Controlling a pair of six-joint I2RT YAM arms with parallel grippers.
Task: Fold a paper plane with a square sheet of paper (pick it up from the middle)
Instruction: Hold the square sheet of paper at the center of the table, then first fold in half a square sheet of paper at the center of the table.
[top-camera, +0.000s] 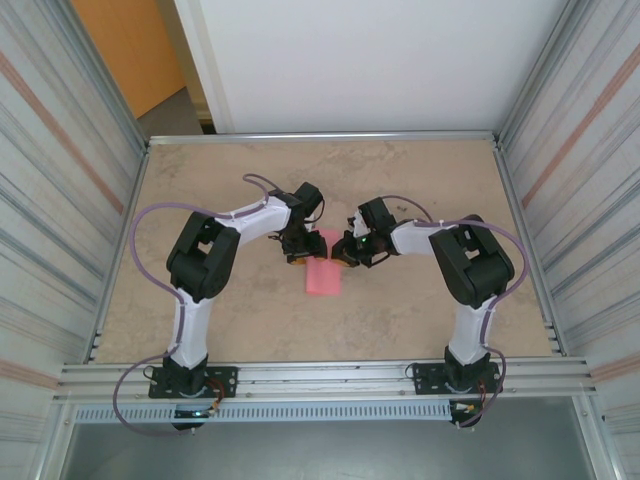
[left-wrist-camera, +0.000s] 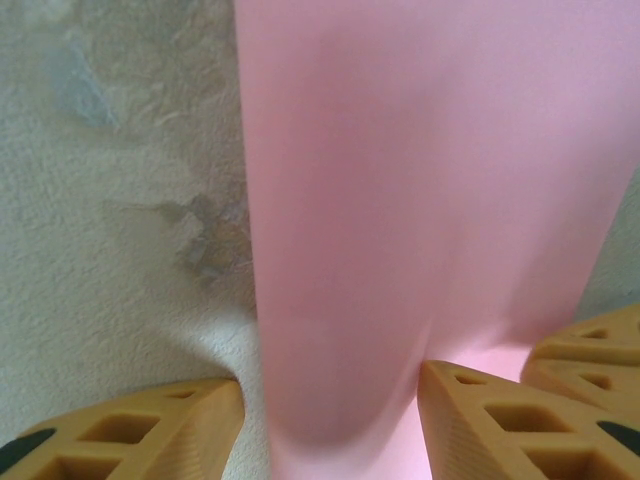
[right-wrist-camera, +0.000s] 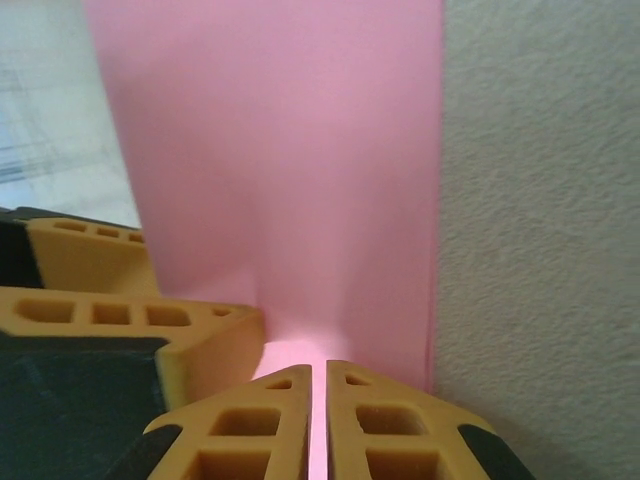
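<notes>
The robot's right gripper is pressing the paper down near one edge while the rounded hump (left-wrist-camera: 340, 395) stands loose, so it should keep still while the left gripper moves clear, closes empty and presses down on the folded paper (left-wrist-camera: 335, 440).
The square sheet of paper (top-camera: 323, 276) is pink and lies mid-table as a narrow strip, its far end lifted between the two grippers. My right gripper (top-camera: 349, 250) is shut and pressing the paper down near one edge, with a thin line of pink showing between its pads (right-wrist-camera: 318, 372). My left gripper (top-camera: 296, 249) stands open around a raised, rounded hump of the sheet (left-wrist-camera: 400, 200). In the left wrist view its right finger (left-wrist-camera: 470, 420) touches the paper, while the left finger (left-wrist-camera: 150, 430) is apart from it. The paper plane is out of view.
The tan tabletop (top-camera: 220, 170) has a metal rail (top-camera: 320, 375) along its near edge and striped walls on both sides. The left gripper's finger (right-wrist-camera: 190, 335) sits close beside my right gripper; the right gripper's fingers (left-wrist-camera: 590, 350) show at the left wrist view's edge.
</notes>
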